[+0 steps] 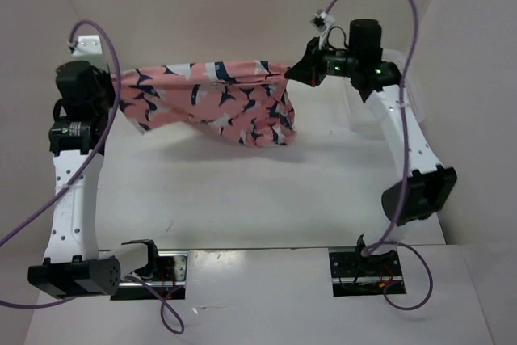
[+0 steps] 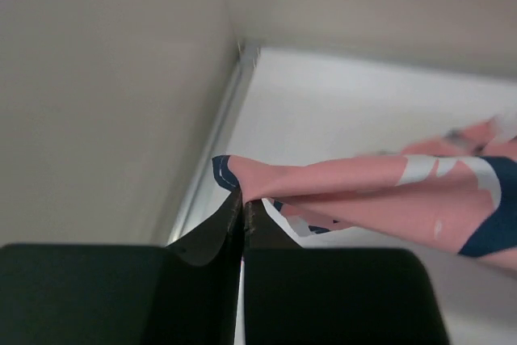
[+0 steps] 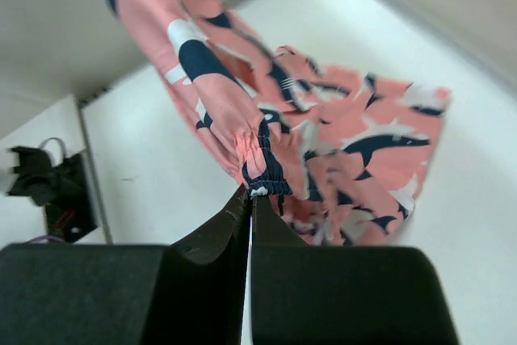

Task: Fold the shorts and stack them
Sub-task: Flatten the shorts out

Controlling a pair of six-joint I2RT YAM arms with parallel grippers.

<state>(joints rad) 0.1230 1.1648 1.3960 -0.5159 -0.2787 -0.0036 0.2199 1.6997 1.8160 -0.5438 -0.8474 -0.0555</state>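
The shorts' top edge is tight, but their lower part hangs bunched (image 1: 262,125) below the robot's right gripper, so the robot should lay the shorts down and spread that part with both grippers.
One pair of salmon-pink shorts (image 1: 214,98) with navy-and-white shark shapes hangs stretched in the air between my two grippers, above the far part of the table. My left gripper (image 1: 115,80) is shut on the left end of the shorts; in the left wrist view the cloth (image 2: 363,187) leaves the shut fingertips (image 2: 243,202) to the right. My right gripper (image 1: 292,73) is shut on the right end at the gathered waistband (image 3: 262,179); the rest of the shorts (image 3: 363,151) sags below it. No other pair shows.
A clear plastic bin (image 1: 404,94) stands at the back right, behind the right arm. White walls close the table on the left, back and right. Purple cables loop off both arms.
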